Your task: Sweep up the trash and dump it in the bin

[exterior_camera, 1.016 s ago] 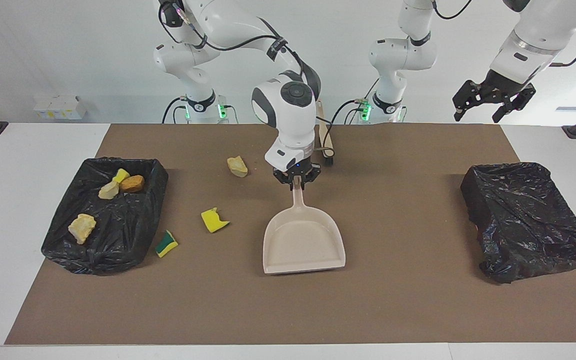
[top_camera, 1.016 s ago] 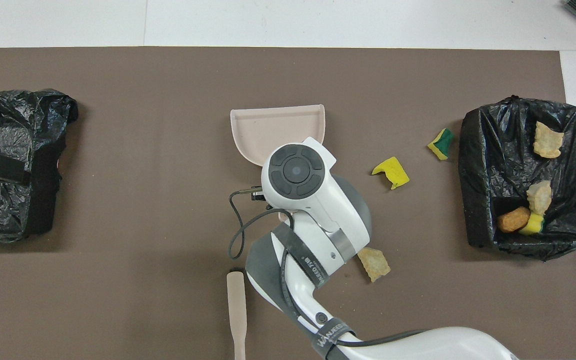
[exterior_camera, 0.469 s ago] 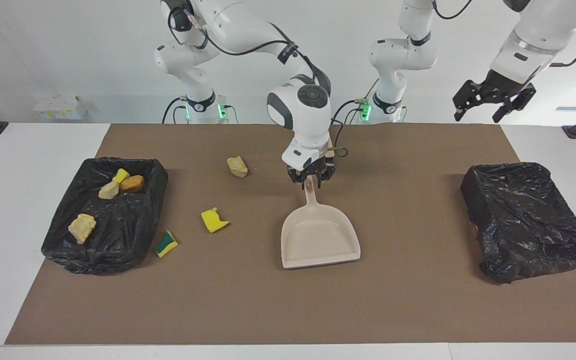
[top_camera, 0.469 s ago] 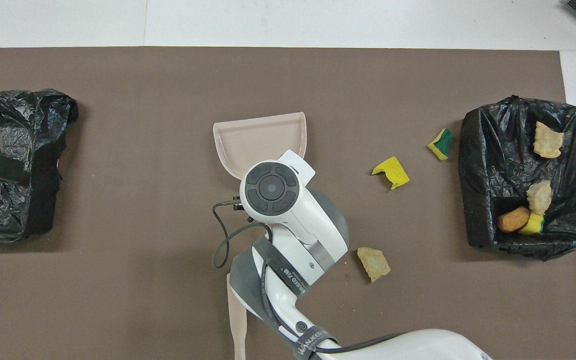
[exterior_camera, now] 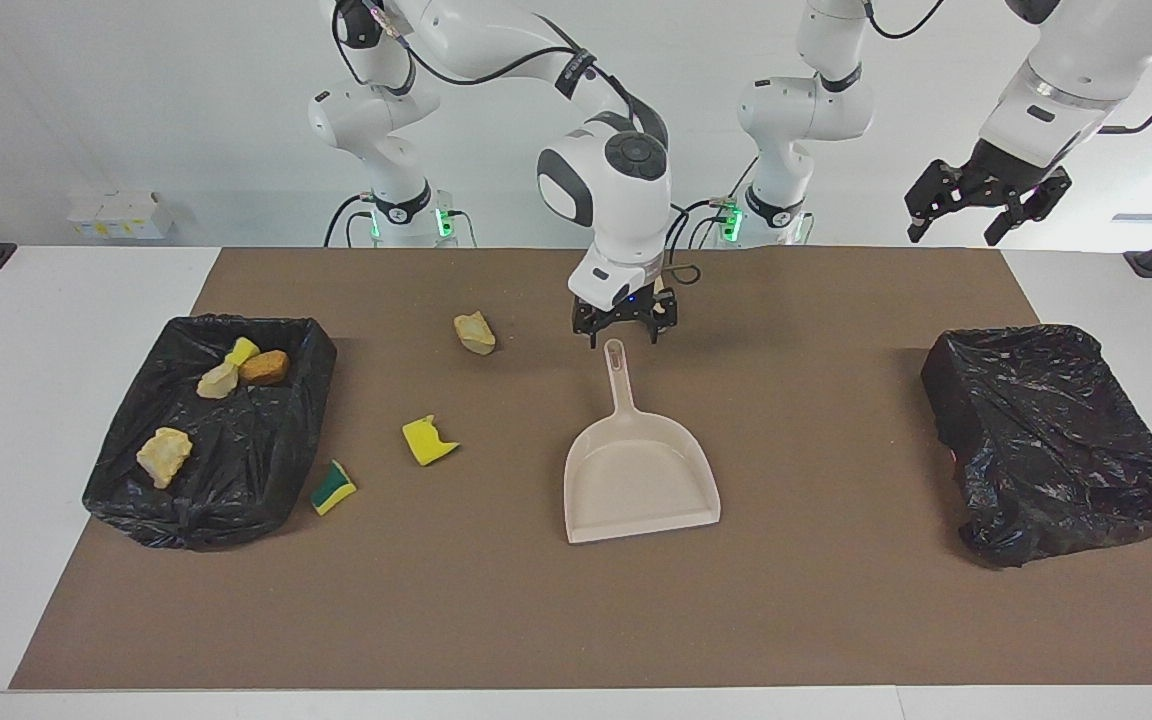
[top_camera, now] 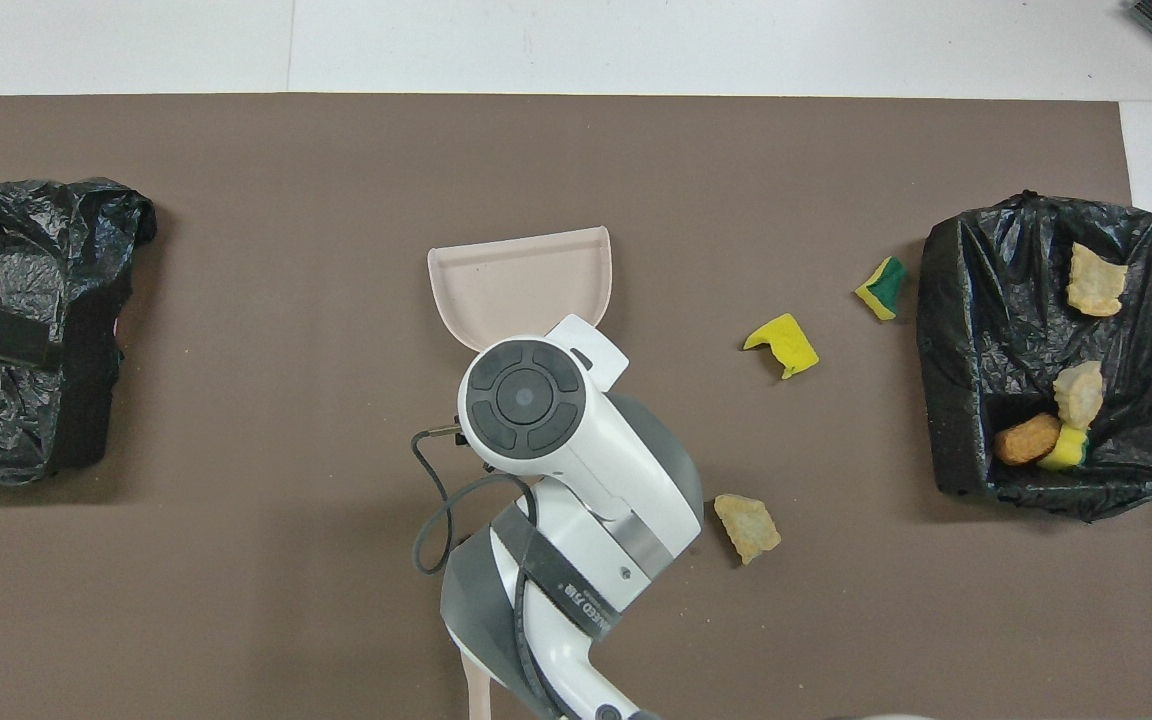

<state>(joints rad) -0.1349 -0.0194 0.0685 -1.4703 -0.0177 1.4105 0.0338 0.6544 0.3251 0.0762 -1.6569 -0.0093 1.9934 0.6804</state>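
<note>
The dustpan is lying flat with its handle (exterior_camera: 617, 372) toward the robots. My right gripper continues to go back to the brush handle (top_camera: 477, 690) until its fingers close around it.
A beige dustpan (exterior_camera: 641, 480) (top_camera: 521, 285) lies flat mid-table, handle toward the robots. My right gripper (exterior_camera: 624, 328) hovers open just over the handle's end, holding nothing; from overhead its wrist hides the handle. Three trash chunks lie on the mat: a beige one (exterior_camera: 475, 333) (top_camera: 748, 527), a yellow one (exterior_camera: 428, 440) (top_camera: 784, 345) and a yellow-and-green one (exterior_camera: 333, 487) (top_camera: 882, 288) beside the bin. The black-lined bin (exterior_camera: 306, 345) (top_camera: 941, 300) at the right arm's end holds several chunks. My left gripper (exterior_camera: 986, 205) waits open, high over the left arm's end.
A second black-bagged bin (exterior_camera: 1056, 430) (top_camera: 26, 300) stands at the left arm's end. A beige brush handle (top_camera: 476, 690) lies on the mat near the robots, mostly under the right arm. A brown mat (exterior_camera: 816, 620) covers the table.
The right gripper carried the dustpan slightly toward the left arm's end, then opened, let go of the handle and lifted off it. The left arm stayed put.
</note>
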